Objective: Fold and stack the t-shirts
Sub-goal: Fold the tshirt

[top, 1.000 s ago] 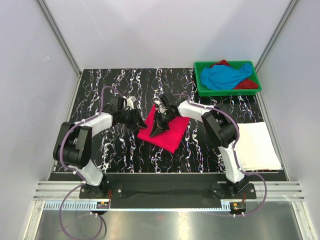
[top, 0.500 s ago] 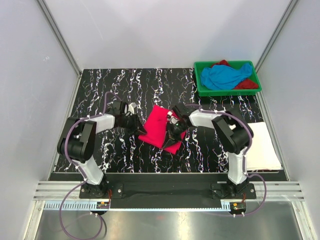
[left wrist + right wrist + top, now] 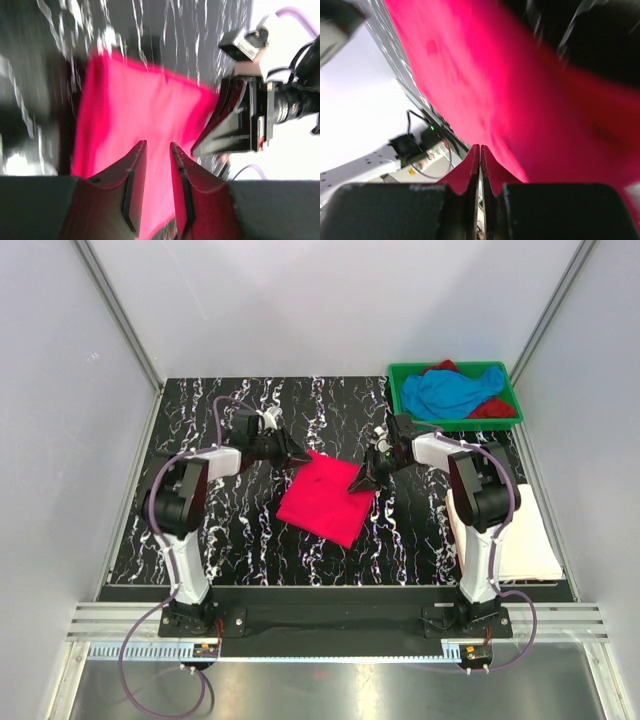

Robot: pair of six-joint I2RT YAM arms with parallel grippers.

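My right gripper is closed over the hot pink t-shirt's side edge [image 3: 372, 502]. It should move back and open while my left gripper goes to the t-shirt's near corner [image 3: 347, 543].
A hot pink t-shirt [image 3: 325, 502] [image 3: 140, 105] [image 3: 520, 90] lies folded flat as a slanted square in the middle of the black marbled table [image 3: 240, 540]. My left gripper [image 3: 297, 454] [image 3: 157, 143] is at its far corner, open by a narrow gap with only pink cloth showing beyond the jaws. My right gripper [image 3: 360, 483] [image 3: 480, 146] is shut at the shirt's right corner, with no cloth visible between the jaws. A folded white t-shirt [image 3: 520, 530] lies at the right edge. A sky blue t-shirt [image 3: 450, 392] and a dark red t-shirt [image 3: 495, 408] lie crumpled in the tray.
The green plastic tray [image 3: 455, 424] stands at the back right corner, just behind the right arm. White walls with metal rails close the table on three sides. The arm bases sit on the black bar [image 3: 330, 615] at the near edge.
The right gripper swept from the shirt's middle out to its right corner. The left gripper moved from the left edge to the far corner. The pink shirt now lies flatter.
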